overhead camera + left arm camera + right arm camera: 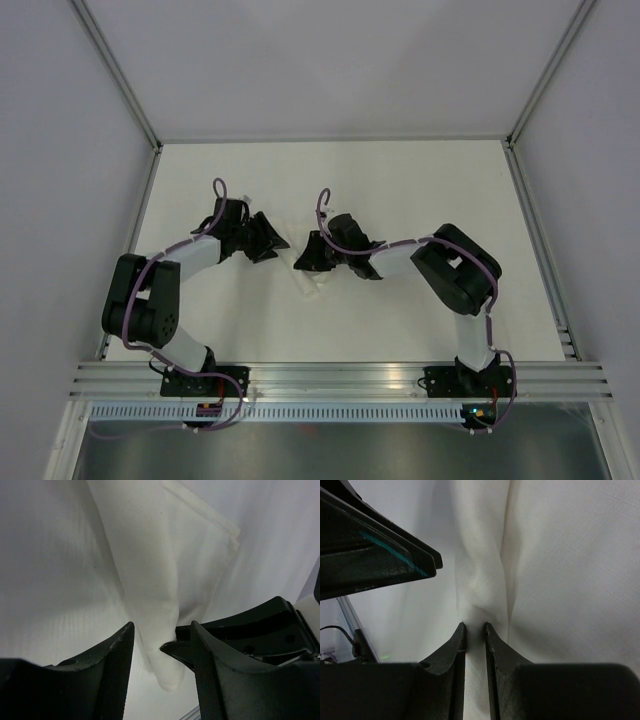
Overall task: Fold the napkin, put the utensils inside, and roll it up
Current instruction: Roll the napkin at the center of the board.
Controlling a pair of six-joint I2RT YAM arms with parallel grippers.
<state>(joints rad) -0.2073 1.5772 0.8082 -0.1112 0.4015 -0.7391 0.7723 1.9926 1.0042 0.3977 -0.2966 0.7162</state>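
Note:
My left gripper should pinch the roll (156, 632) while my right gripper moves around to the opposite side, because my right gripper is over the napkin's loose flap (207, 552).
The napkin (306, 287) is a bunched white roll lying between my two grippers at the table's middle. In the right wrist view my right gripper (474, 626) is shut on a narrow waist of the napkin (482, 575), with cloth filling the slim gap between its fingers. My left gripper (161, 625) stands open around the rounded end of the napkin (167, 672), with space on both sides. From above, the left gripper (266, 238) and right gripper (313, 254) nearly face each other. The utensils are hidden. A thin teal stripe (395, 554) runs along the dark left gripper; I cannot tell what it is.
The white tabletop (420, 190) is bounded by metal rails at the sides and a rail (340, 375) at the near edge. Purple cables (325, 205) loop above both wrists. The right gripper's finger (250, 630) sits close beside the left gripper's right finger.

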